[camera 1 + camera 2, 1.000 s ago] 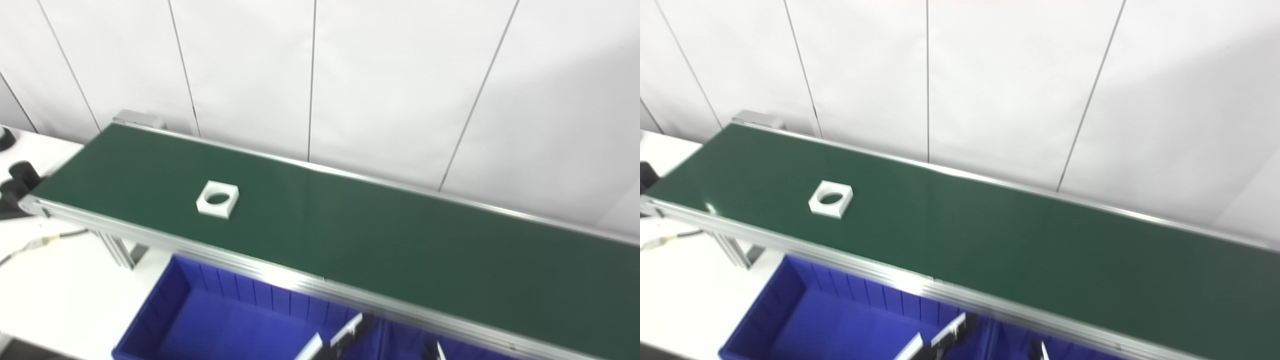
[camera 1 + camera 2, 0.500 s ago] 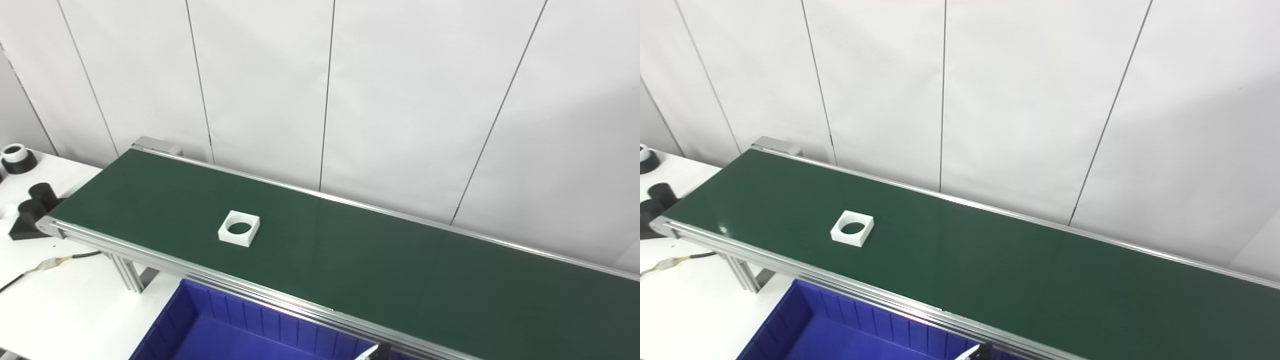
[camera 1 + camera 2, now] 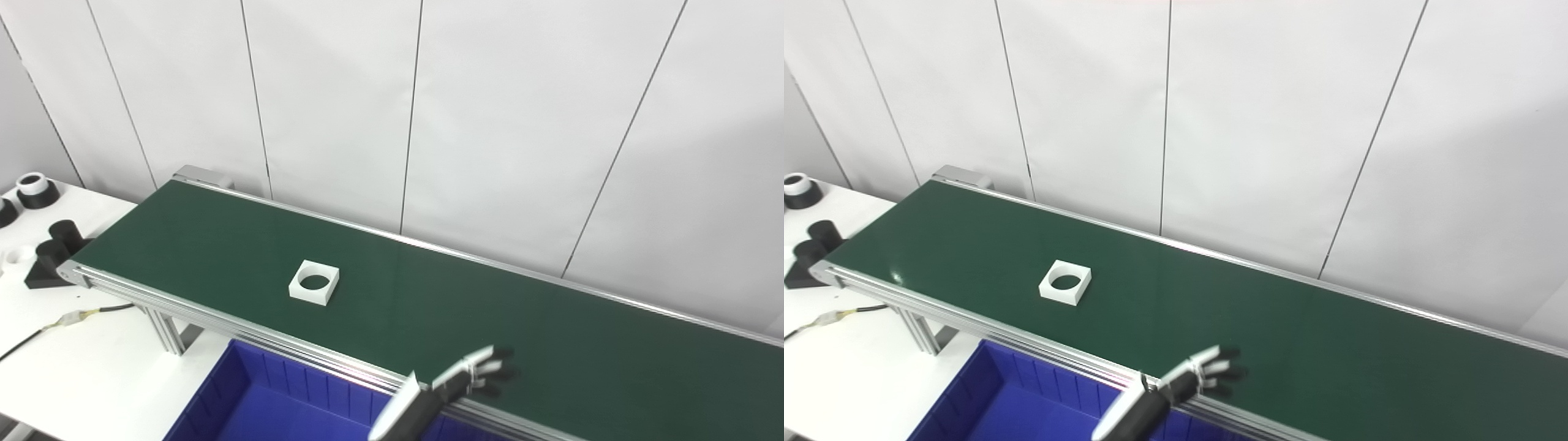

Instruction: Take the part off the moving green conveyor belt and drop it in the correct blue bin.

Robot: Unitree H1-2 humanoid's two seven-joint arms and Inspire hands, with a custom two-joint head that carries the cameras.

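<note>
The white square part [image 3: 310, 296] will come up with an empty middle when I lift it, because the belt's green shows inside the round hole [image 3: 314, 282].
A white square part [image 3: 313, 282] with a round hole lies flat on the green conveyor belt [image 3: 551, 343], towards its left end. My left hand [image 3: 481, 370] reaches up from the bottom edge over the belt's near rail, well to the right of the part and nearer to me. Its fingers are spread and hold nothing. A blue bin [image 3: 245, 398] sits below the belt's near rail, its visible part empty. The right hand is out of view.
Left of the belt, a white table [image 3: 92, 367] carries black cylinders [image 3: 52, 245], a black-and-white ring [image 3: 33, 187] and a cable [image 3: 73, 317]. A white panelled wall stands close behind the belt. An aluminium leg [image 3: 165, 331] holds up the belt's left end.
The camera has tilted up and shifted. The part has drifted slightly right along the belt. My left hand has risen from below the rail into view with its fingers spread.
</note>
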